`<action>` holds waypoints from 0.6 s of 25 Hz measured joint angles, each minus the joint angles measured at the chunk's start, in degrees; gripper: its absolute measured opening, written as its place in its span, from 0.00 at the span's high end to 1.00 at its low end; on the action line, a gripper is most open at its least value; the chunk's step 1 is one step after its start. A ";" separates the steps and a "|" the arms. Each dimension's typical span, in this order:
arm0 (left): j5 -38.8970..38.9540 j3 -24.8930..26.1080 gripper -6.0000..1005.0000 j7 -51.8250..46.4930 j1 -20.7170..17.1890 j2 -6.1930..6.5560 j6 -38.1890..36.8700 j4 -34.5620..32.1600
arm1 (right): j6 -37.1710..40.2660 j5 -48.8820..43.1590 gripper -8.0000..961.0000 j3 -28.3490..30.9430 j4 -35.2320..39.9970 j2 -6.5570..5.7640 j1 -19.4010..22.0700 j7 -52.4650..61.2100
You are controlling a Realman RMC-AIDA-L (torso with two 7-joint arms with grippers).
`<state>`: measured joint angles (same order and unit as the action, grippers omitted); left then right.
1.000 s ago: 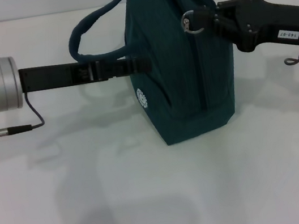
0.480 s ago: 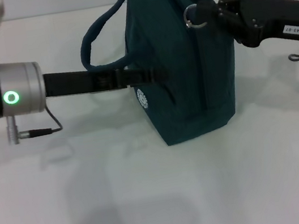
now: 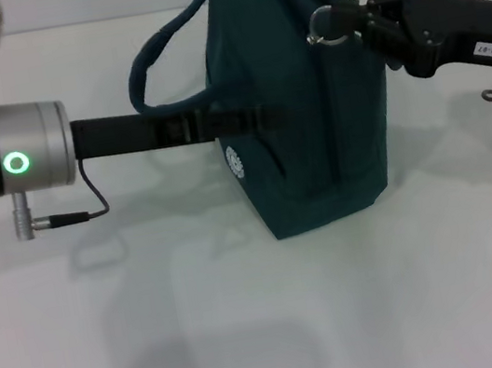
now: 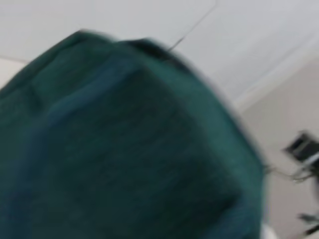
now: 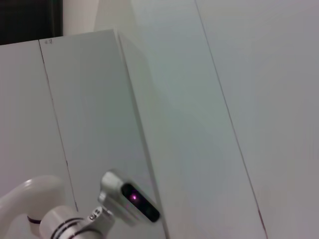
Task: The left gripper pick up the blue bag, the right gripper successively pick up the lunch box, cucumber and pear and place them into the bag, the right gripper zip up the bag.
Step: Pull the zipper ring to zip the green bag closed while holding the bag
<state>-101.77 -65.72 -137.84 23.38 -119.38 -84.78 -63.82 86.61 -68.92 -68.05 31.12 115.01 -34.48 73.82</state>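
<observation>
The zipper ring [image 3: 324, 27] in my right gripper is short of the top of the bag. My left gripper should pull the bag's body [image 3: 311, 149] down against the pull.
The blue bag [image 3: 304, 136] stands upright on the white table, with its round white logo [image 3: 235, 161] on its left side. My left gripper [image 3: 254, 119] reaches in from the left, level, under the drooping loop handle [image 3: 144, 69], with its tip against the bag's side. The bag's teal fabric [image 4: 124, 159] fills the left wrist view. My right gripper [image 3: 353, 22] comes in from the right, high on the bag, shut on the metal ring zipper pull [image 3: 324, 25]. The lunch box, cucumber and pear are out of view.
The white table [image 3: 252, 334] stretches in front of the bag. A thin cable [image 3: 72, 216] hangs from the left arm's silver cuff. The right wrist view shows only white panels and a small camera unit [image 5: 130, 199] on a white mount.
The right gripper has drawn the ring pull a little up and to the right. The left arm has pushed rightward, its tip further against the bag, and the handle loop sits lower. The bag has stayed put.
</observation>
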 joint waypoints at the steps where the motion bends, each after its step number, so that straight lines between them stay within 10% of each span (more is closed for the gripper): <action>1: 0.48 0.38 0.19 -0.03 0.00 0.00 -0.78 -0.19 | 0.05 0.00 0.97 0.14 0.00 -0.01 0.05 0.00; 15: 0.30 -3.78 0.19 -2.13 0.57 -0.42 3.08 2.13 | 0.25 -0.03 0.97 0.30 0.00 0.13 0.13 0.00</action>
<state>-101.47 -69.50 -139.98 23.95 -119.80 -81.70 -61.69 86.86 -68.94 -67.76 31.11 115.13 -34.35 73.83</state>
